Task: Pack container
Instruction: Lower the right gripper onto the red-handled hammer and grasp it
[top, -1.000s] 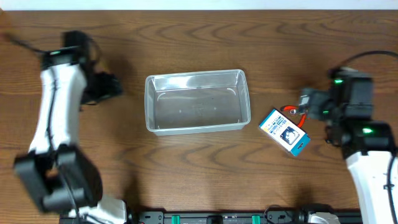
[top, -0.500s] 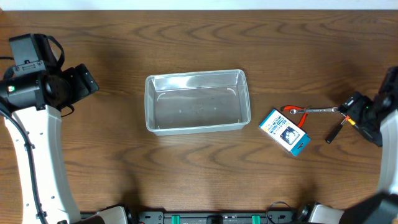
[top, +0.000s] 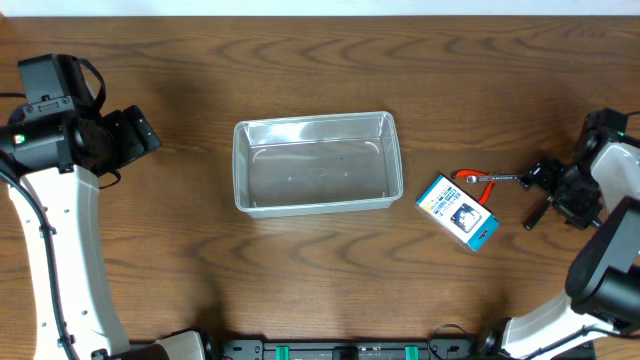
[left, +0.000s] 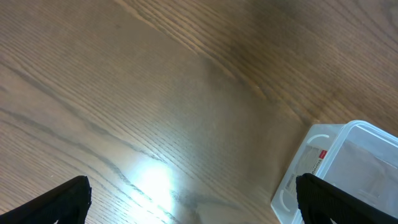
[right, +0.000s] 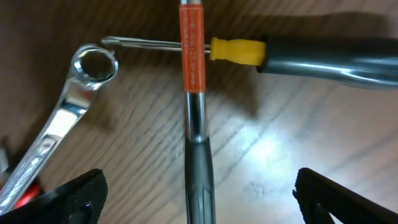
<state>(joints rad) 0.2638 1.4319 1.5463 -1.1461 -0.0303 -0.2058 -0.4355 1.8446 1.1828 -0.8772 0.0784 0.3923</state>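
I should use my right gripper to lift the dark-handled tool by its handle (right: 199, 177) into the container first, because the tool lies across the screwdriver's shaft, far from my left gripper.
The container (top: 318, 163), a clear plastic bin, stands empty at the table's middle; one corner shows in the left wrist view (left: 348, 168). My left gripper (top: 148, 137) is open and empty over bare wood to the container's left (left: 193, 208). My right gripper (top: 548, 188) is open (right: 199, 202) over a pile of hand tools. Between its fingers lies a dark-handled tool with an orange band (right: 194, 124). A yellow-collared screwdriver (right: 311, 56) crosses beneath it, and a silver ring wrench (right: 68, 118) lies to the left.
A small blue-and-white box (top: 457, 211) lies between the container and the tools. A red-marked tool (top: 478, 180) lies just right of the box. The black screwdriver handle (top: 537, 215) points toward the table's front right.
My right arm swung out to the table's right edge, then came back in over the tools. My left arm rose and shifted left, then held still.
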